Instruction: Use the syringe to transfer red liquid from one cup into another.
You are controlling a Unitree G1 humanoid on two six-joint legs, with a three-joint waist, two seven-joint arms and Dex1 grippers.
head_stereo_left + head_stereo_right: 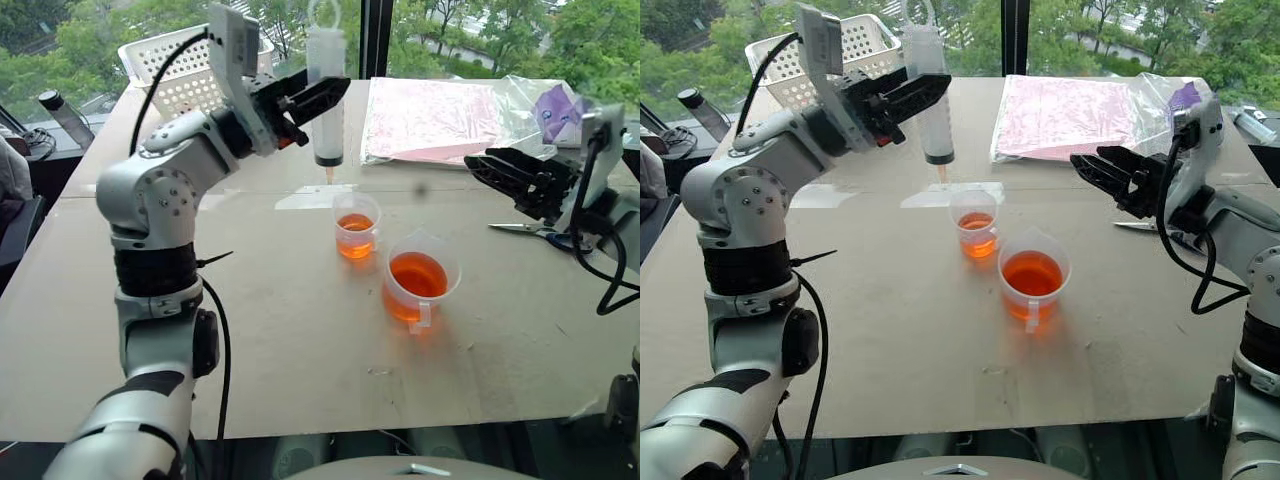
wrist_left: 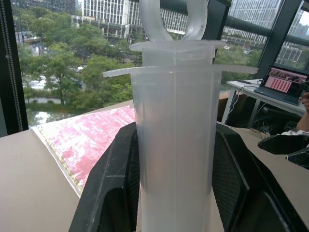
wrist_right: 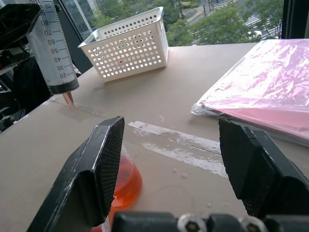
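Observation:
The syringe's plunger is pushed in and the table beside the smaller cup is clear. I keep lowering the syringe with my left gripper and release it there.
My left gripper is shut on the barrel of the syringe and holds it upright above the table. Its orange tip points down, just behind the smaller cup. The plunger sits pushed in, and the barrel looks whitish between the black fingers. The smaller cup holds some red liquid. The larger handled cup stands in front of it to the right, with more red liquid. My right gripper hovers open to the right of both cups, empty.
A white perforated basket stands at the back left. A pink plastic-wrapped packet lies at the back right, scissors below my right arm. A shiny wet strip marks the table behind the cups. A bottle stands far left.

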